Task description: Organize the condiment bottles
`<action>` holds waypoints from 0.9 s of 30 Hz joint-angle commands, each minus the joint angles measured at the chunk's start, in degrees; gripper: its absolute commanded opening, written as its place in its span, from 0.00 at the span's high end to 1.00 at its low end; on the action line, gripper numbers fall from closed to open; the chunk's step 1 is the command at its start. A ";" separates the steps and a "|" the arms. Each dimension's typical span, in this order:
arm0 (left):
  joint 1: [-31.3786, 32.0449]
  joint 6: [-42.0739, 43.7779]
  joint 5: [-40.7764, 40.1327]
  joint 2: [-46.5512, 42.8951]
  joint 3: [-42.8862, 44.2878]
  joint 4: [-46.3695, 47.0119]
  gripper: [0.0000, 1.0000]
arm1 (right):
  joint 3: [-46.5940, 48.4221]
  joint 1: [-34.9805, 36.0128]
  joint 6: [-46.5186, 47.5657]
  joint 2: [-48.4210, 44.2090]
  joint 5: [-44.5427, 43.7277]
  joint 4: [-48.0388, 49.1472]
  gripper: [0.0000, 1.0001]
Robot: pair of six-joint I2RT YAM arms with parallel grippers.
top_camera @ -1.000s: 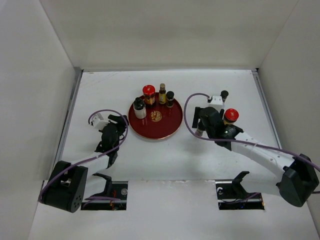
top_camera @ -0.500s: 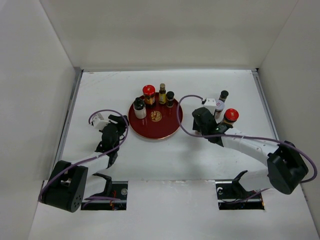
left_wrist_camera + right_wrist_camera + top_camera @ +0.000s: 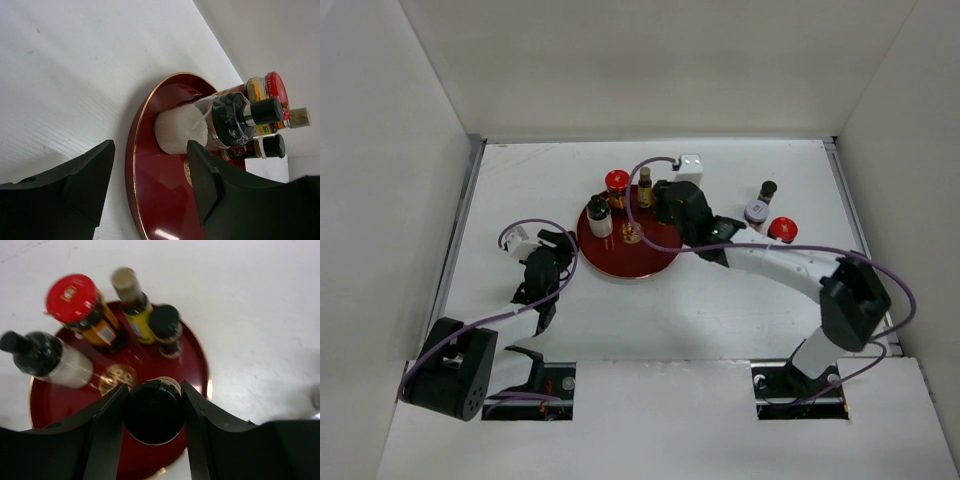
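The held black-capped bottle point(image 3: 154, 412) is hanging upright and the tray's gold emblem point(image 3: 631, 233) is free, so my right gripper should now carry the bottle there until it is standing.
A round red tray point(image 3: 620, 262) holds a red-capped jar point(image 3: 617, 184), a gold-capped bottle point(image 3: 644, 186) and a white bottle with a black cap point(image 3: 599, 216). My right gripper point(image 3: 666, 214) is shut on a black-capped bottle point(image 3: 153, 412) and holds it over the tray's right part point(image 3: 200, 365). The right wrist view also shows a small black-capped bottle point(image 3: 165, 322) on the tray. My left gripper point(image 3: 556, 250) is open and empty beside the tray's left rim point(image 3: 131, 150), and the white bottle point(image 3: 182, 127) lies ahead of it. Three more bottles stand on the table at the right.
On the table to the right of the tray stand a black-capped bottle point(image 3: 766, 190), a pale-capped jar point(image 3: 756, 211) and a red-capped jar point(image 3: 782, 229). White walls enclose the table on the left, back and right.
My right arm has swung left from the bottles on the right to over the tray, carrying the black-capped bottle. The left arm has not moved.
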State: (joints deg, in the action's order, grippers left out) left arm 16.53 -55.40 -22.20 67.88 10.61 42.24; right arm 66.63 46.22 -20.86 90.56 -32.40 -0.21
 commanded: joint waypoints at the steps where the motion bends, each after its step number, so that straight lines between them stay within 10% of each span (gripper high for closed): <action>1: -0.23 -0.68 0.49 -0.29 1.43 3.46 0.42 | 7.60 0.50 3.28 8.54 4.09 7.50 0.55; 19: 0.47 -1.12 0.57 1.12 1.78 3.82 0.42 | 23.11 -0.65 1.09 28.70 7.62 3.11 0.51; 27: 0.64 -0.94 0.49 0.77 1.78 3.82 0.42 | 19.16 -0.56 -0.41 24.41 7.35 3.90 0.27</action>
State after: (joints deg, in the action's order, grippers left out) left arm 17.17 -55.96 -21.96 69.19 10.63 42.74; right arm 87.37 45.71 -20.08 119.13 -25.39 1.96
